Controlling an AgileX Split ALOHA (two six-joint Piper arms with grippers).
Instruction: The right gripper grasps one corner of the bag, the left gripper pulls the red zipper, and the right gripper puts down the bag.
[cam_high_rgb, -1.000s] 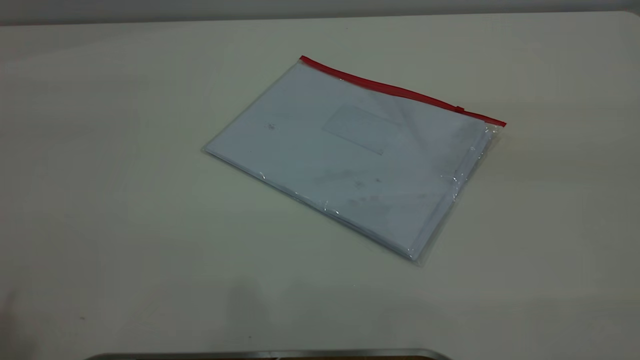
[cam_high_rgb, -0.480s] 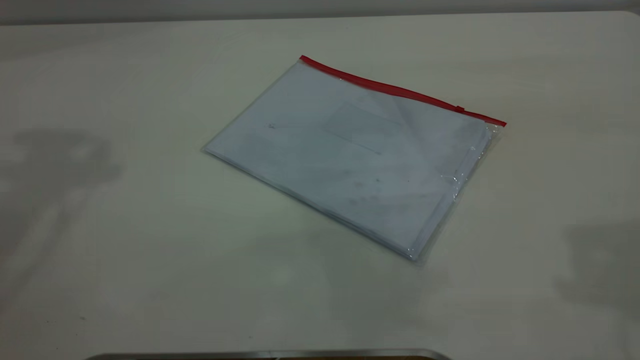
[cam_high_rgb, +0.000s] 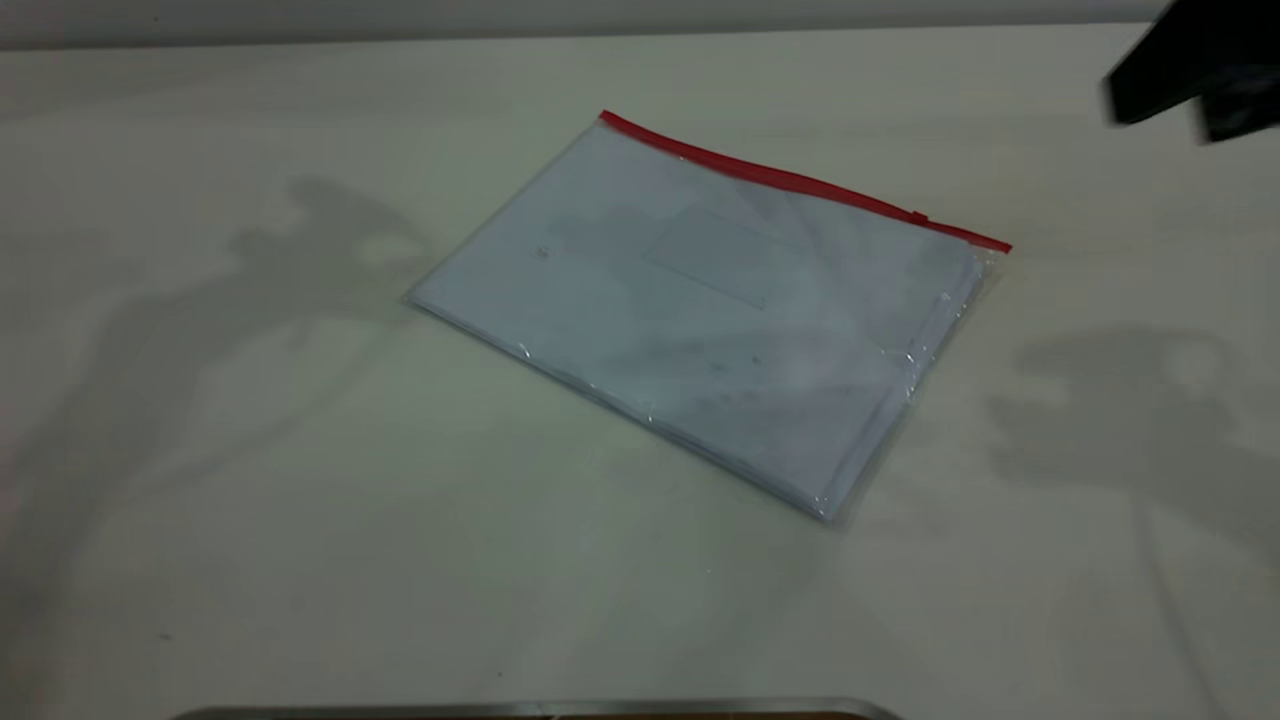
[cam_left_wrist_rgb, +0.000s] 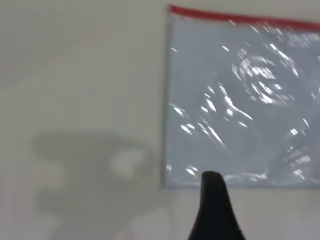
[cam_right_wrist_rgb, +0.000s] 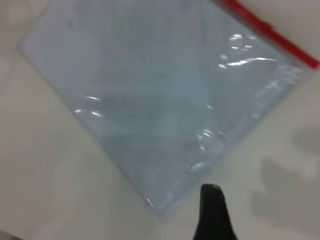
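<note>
Next, I take the bag's corner (cam_high_rgb: 988, 250) beside the slider with my right gripper and swing the bag first, because the red zipper's slider (cam_high_rgb: 919, 218) is at the zipper's end far from my left gripper.
The bag (cam_high_rgb: 700, 310), a clear pouch with white sheets inside, lies flat on the table. The red zipper (cam_high_rgb: 790, 180) runs along its far edge, with the small slider tab (cam_high_rgb: 918, 217) near the right end. My right gripper (cam_high_rgb: 1185, 80) is a blurred black shape high at the back right, well clear of the bag. In the right wrist view one black finger (cam_right_wrist_rgb: 214, 215) hangs above the table just off the bag's near corner (cam_right_wrist_rgb: 160, 205). My left gripper (cam_left_wrist_rgb: 250, 215) is outside the exterior view. Its one visible finger (cam_left_wrist_rgb: 215, 212) hovers off a bag edge (cam_left_wrist_rgb: 167, 182). Both grippers are empty.
The cream table (cam_high_rgb: 250, 520) carries only the bag. The arms' shadows (cam_high_rgb: 300, 250) fall on it to the bag's left and right. A metal edge (cam_high_rgb: 540, 708) runs along the front. The table's back edge (cam_high_rgb: 400, 38) meets a grey wall.
The right gripper has come into view at the back right. The arms' shadows have moved in towards the bag on both sides. The bag has not moved.
</note>
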